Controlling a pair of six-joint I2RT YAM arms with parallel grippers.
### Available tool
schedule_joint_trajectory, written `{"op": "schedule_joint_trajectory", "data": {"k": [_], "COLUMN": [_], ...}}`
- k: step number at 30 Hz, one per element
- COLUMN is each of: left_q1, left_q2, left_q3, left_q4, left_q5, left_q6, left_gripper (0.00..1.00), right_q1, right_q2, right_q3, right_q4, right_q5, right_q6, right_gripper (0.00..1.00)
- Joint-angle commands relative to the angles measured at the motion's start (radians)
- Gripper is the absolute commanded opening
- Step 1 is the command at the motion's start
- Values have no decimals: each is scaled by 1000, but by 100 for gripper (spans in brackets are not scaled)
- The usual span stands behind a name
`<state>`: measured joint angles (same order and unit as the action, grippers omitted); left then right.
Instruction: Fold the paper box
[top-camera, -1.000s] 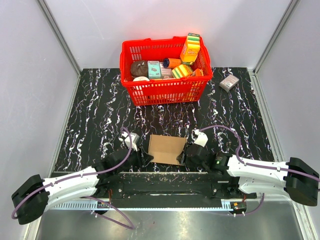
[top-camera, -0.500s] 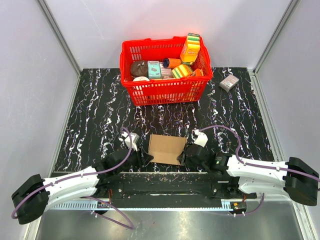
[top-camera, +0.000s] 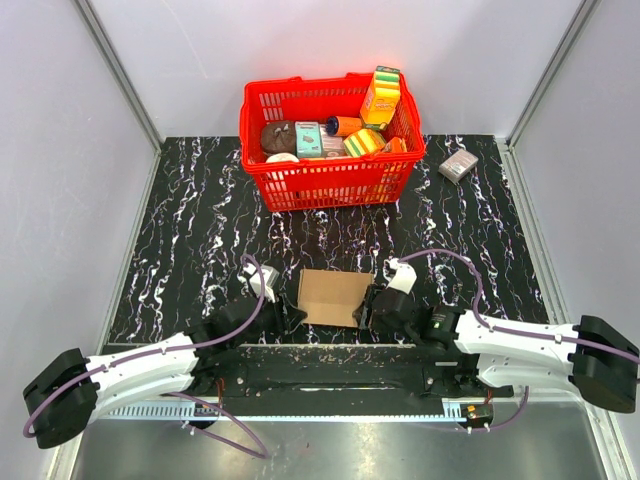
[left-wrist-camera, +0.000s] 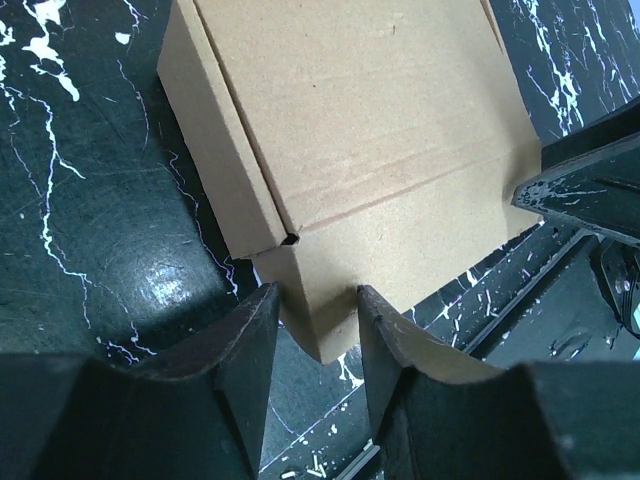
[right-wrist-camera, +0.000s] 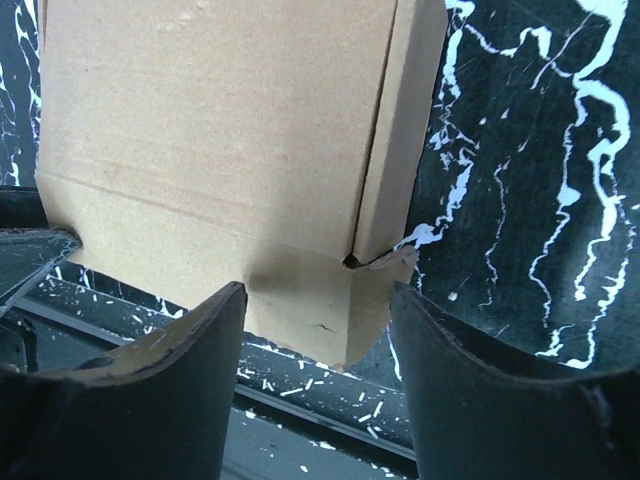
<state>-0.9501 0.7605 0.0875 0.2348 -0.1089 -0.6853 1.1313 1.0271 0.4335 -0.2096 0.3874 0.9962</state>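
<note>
The corner tab (right-wrist-camera: 378, 292) of the paper box's front flap sticks out past the box's side, so the robot's right gripper should squeeze the front flap's near corner (right-wrist-camera: 345, 325) to tuck the tab in.
The paper box (top-camera: 335, 297) is a low, flat brown cardboard carton lying near the table's front edge between my two arms. My left gripper (top-camera: 290, 312) is at its near left corner. In the left wrist view the jaws (left-wrist-camera: 318, 300) stand narrowly apart, and that corner of the box (left-wrist-camera: 370, 120) fills the gap, touching both fingertips. My right gripper (top-camera: 368, 312) is at the near right corner. In the right wrist view it (right-wrist-camera: 318, 300) is only partly open, with the corner of the box (right-wrist-camera: 220, 130) between the fingers and touching both.
A red basket (top-camera: 325, 180) full of colourful packages stands at the back centre. A small grey-pink box (top-camera: 458, 165) lies at the back right. A black rail (top-camera: 330, 375) runs along the near edge, just in front of both grippers.
My right gripper has stayed where it was, at the box's right corner. The left arm and the box have hardly moved.
</note>
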Motion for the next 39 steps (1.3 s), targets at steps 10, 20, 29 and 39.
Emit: {"op": "schedule_joint_trajectory", "data": {"k": [10,20,29,39], "left_q1": [-4,-4,-3,-4], "left_q2": [-10,-4,-16,-21], "left_q3": [37,34,35,32], "left_q4": [24,37,24,32], "left_q5": [-40,-32,-31,-25], "left_q6": [36,33,35,27], "left_gripper": [42,43,44,45], "right_q1": [5,5,7,5], "right_q2": [-64,-56,13,-1], "right_q3": [34,25,45,10], "right_q4": [-47,-10,-19,76], "right_q5": [54,-28,-33,-70], "right_q6": [-48,-73,-85,-62], "right_gripper": [63,56,62,55]}}
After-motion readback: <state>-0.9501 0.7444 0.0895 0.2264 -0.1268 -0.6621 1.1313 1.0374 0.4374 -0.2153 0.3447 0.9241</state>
